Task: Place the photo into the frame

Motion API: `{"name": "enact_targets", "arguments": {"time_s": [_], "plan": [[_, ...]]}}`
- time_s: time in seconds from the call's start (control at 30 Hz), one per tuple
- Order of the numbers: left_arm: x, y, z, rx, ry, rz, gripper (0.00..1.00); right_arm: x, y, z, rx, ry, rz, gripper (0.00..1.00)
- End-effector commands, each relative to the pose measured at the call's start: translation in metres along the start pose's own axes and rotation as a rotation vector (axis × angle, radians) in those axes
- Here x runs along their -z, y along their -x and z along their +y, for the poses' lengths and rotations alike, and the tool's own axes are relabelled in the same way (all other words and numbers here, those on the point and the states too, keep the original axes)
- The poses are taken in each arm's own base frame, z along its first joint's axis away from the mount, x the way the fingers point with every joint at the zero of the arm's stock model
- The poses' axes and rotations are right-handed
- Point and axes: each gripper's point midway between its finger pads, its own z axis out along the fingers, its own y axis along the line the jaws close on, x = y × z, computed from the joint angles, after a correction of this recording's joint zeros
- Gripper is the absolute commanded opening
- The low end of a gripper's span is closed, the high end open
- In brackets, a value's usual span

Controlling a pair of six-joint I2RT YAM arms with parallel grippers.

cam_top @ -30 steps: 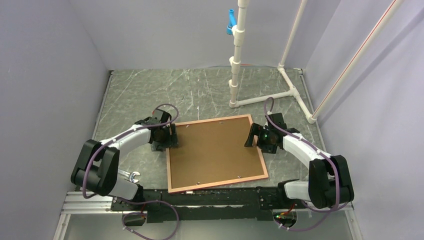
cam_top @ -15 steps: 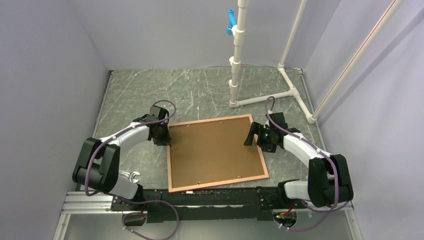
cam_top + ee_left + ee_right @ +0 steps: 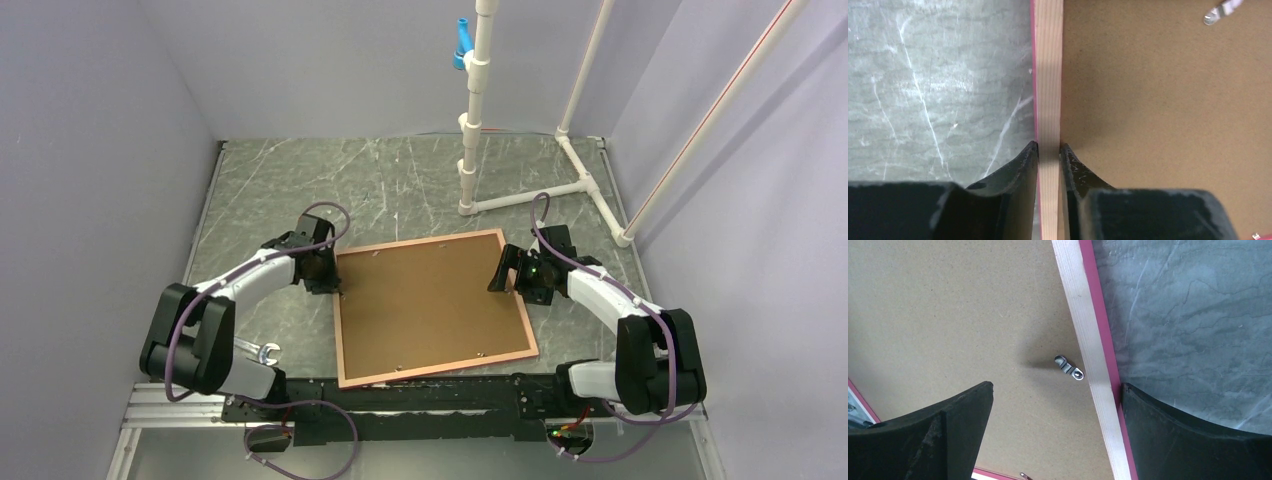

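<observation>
The metal clip's loose end (image 3: 1059, 360) is pointing over the brown board, so the robot's right gripper should close across that end and swing it against the pale wooden rail (image 3: 1095, 366).
The frame (image 3: 440, 368) lies back-up on the table, its salmon border around a brown backing board (image 3: 430, 300). The photo is hidden. My left gripper (image 3: 336, 272) is at the frame's left edge. In the left wrist view its jaws are shut on the pale wooden rail (image 3: 1048, 75), one finger on each side, left gripper (image 3: 1049, 147). My right gripper (image 3: 508, 270) hangs over the frame's right edge. It stands open (image 3: 1054, 386) astride the rail (image 3: 1083, 330), with one finger over the board and the other outside the rail. A metal clip (image 3: 1069, 367) sits on the board between them.
A white pipe stand (image 3: 470, 150) with a blue clip (image 3: 462, 45) rises behind the frame, its feet spreading to the back right. Grey walls close the marbled table (image 3: 280, 190) on three sides. Another metal clip (image 3: 1218, 12) shows on the board.
My left gripper, already astride the frame's left edge, closed on the rail. The right gripper and the frame stayed put.
</observation>
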Motion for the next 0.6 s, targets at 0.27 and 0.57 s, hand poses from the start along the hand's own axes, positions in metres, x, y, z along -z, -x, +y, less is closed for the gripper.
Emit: {"name": "enact_targets", "arguments": {"time_s": [0.27, 0.57], "plan": [[0.050, 0.004, -0.017, 0.040, -0.166, -0.012, 0.82, -0.015, -0.032, 0.036, 0.070, 0.073, 0.126, 0.97], [0.065, -0.015, 0.018, 0.105, -0.037, -0.071, 0.84, -0.021, -0.032, 0.030, 0.182, -0.147, 0.081, 0.94]]}}
